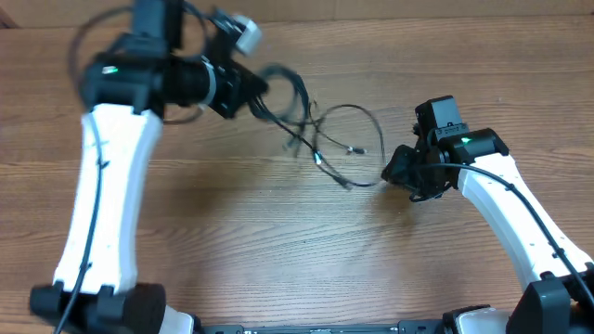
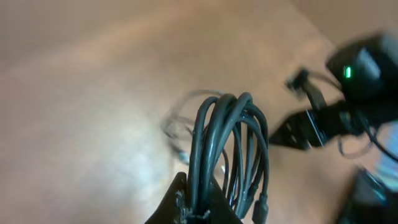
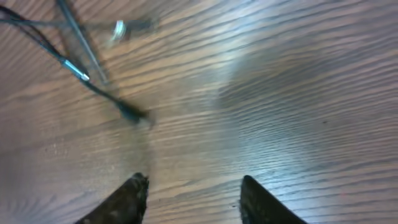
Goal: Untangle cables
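Next, my left gripper moves the bundle over and passes it to my empty right gripper, because the loose loop trails free from the cable bundle in my left gripper.
A tangle of thin black cables lies on the wooden table between the arms, with a loose loop and metal-tipped plug ends trailing right. My left gripper is shut on a bundle of these cables and holds it up above the table; a plug end hangs beside the fingers. My right gripper is open and empty just above the table, right of the loop's end. In the right wrist view a thin cable with a metal plug lies ahead and to the left of the fingers.
The wooden table stretches bare towards the front. The right arm with its green light shows at the right in the left wrist view. The left arm's own thicker wires loop near the back left.
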